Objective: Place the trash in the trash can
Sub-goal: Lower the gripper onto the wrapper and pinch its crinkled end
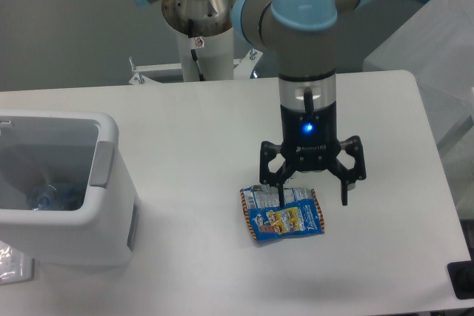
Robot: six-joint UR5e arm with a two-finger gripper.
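Note:
The snack wrapper [286, 219] will stay spread out as a sheet instead of folding over when the robot lifts it, because the striped side edges [319, 212] run straight and flat.
A flat blue-and-yellow snack wrapper [283, 215] with a torn silver top lies on the white table, right of centre. My gripper [311, 197] hangs open high above its upper right part, one fingertip over the foil top and the other off the wrapper's right edge. Nothing is between the fingers. The white trash can [111, 164] stands at the left edge of the table. Inside it, a crushed clear plastic bottle [48, 197] with a pale blue cap shows through the opening.
The arm's base column [200, 49] rises behind the table's far edge. A crinkled clear plastic scrap [11, 264] lies at the bin's lower left corner. A dark object [463, 279] sits at the table's lower right edge.

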